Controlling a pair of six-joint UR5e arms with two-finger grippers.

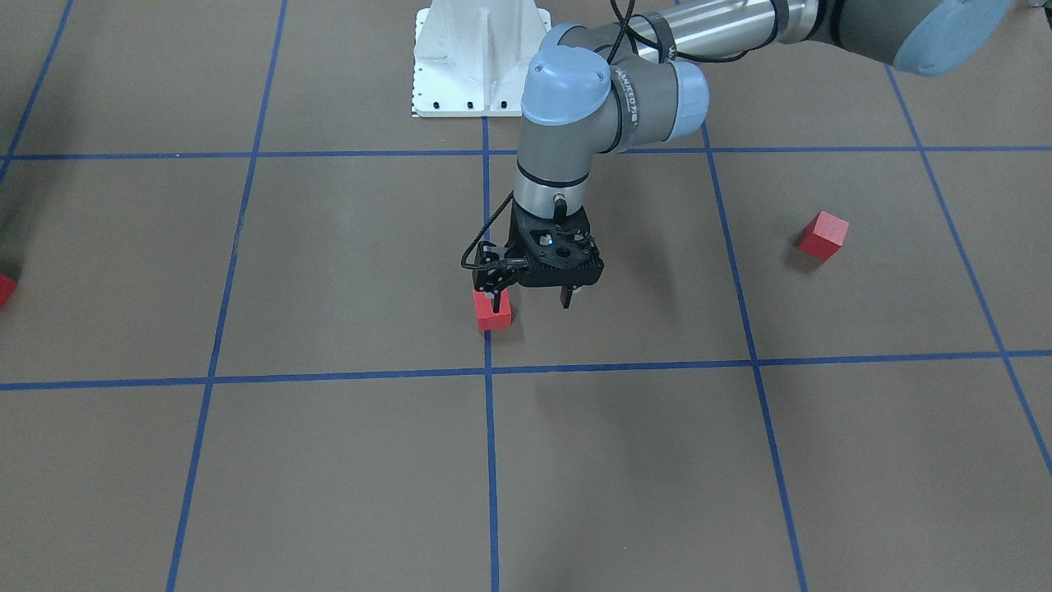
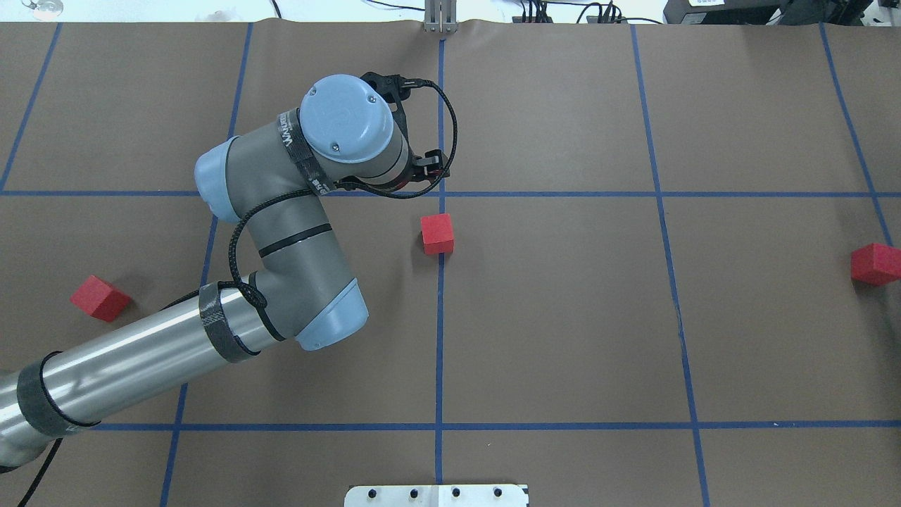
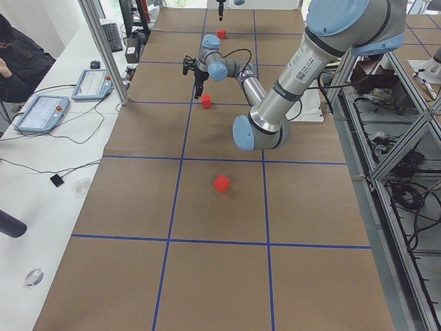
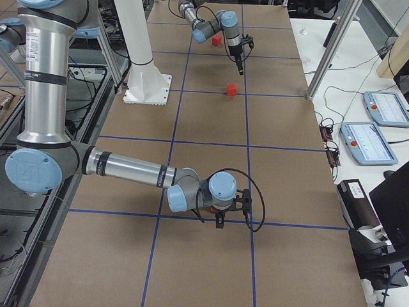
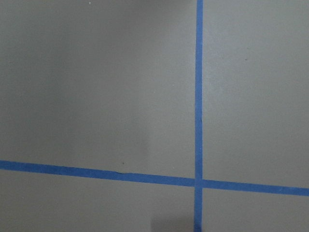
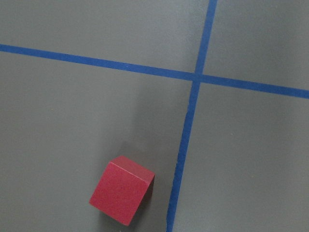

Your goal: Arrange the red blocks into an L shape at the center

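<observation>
Open floor surrounds the third red block; my right gripper should square and lower next until its fingers straddle the block's sides, then close.
One red block (image 1: pixel 492 311) (image 2: pixel 437 234) sits on the middle blue tape line of the brown floor (image 2: pixel 549 303), just short of a line crossing. My left gripper (image 1: pixel 532 298) hangs open and empty above the floor, beside that block and a little beyond it; its wrist hides it in the overhead view. The left wrist view shows only floor and a tape crossing (image 5: pixel 198 182). A second red block (image 1: pixel 823 235) (image 2: pixel 101 298) lies out on my left side. A third red block (image 2: pixel 875 264) (image 6: pixel 121 195) lies at the far right, below my right gripper (image 4: pixel 219 222); I cannot tell whether that gripper is open or shut.
The white robot base (image 1: pixel 481 57) stands at the table's near edge. A metal frame post (image 3: pixel 103 52) and operator tablets (image 3: pixel 41 110) stand along the far side. An operator (image 3: pixel 17 55) sits past the table.
</observation>
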